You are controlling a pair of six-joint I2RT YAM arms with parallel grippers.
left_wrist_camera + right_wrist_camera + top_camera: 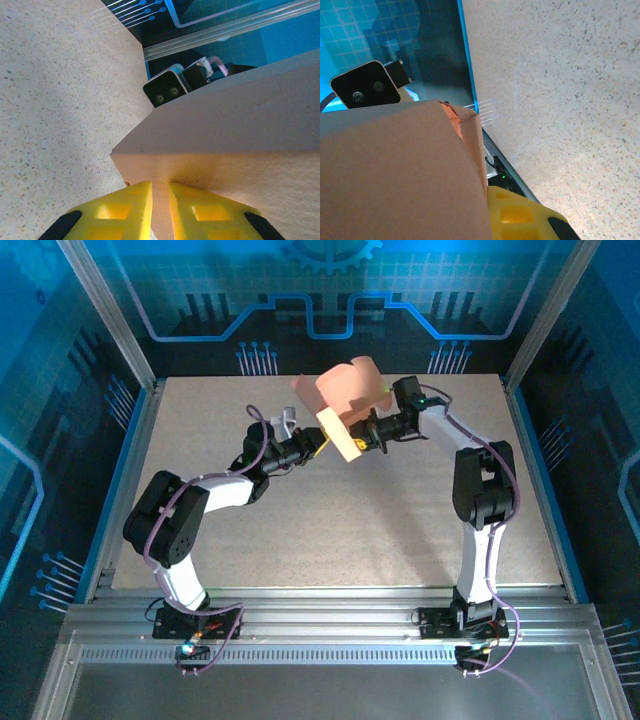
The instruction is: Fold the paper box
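Observation:
The paper box [350,397] is tilted in the air between my two grippers, so I should first bring it down to the table [335,485] before using my left gripper for the flaps.
The paper box [345,400], salmon-pink with rounded flaps standing up, is held in the air over the back middle of the table between both arms. My left gripper [318,445] comes in from the lower left and is nearly shut just in front of the side of the paper box [225,145], which sits beyond the yellow fingertips [125,210] of that gripper [160,186]. My right gripper [362,435] reaches from the right and is shut on the box [395,170]. One yellow finger [520,215] shows beside the cardboard; the other is hidden behind it.
The speckled table [340,530] lies below, framed by aluminium rails and blue enclosure walls [560,300]. The right wrist camera housing [165,90] shows past the box, and the left one [365,90] faces it from the other side.

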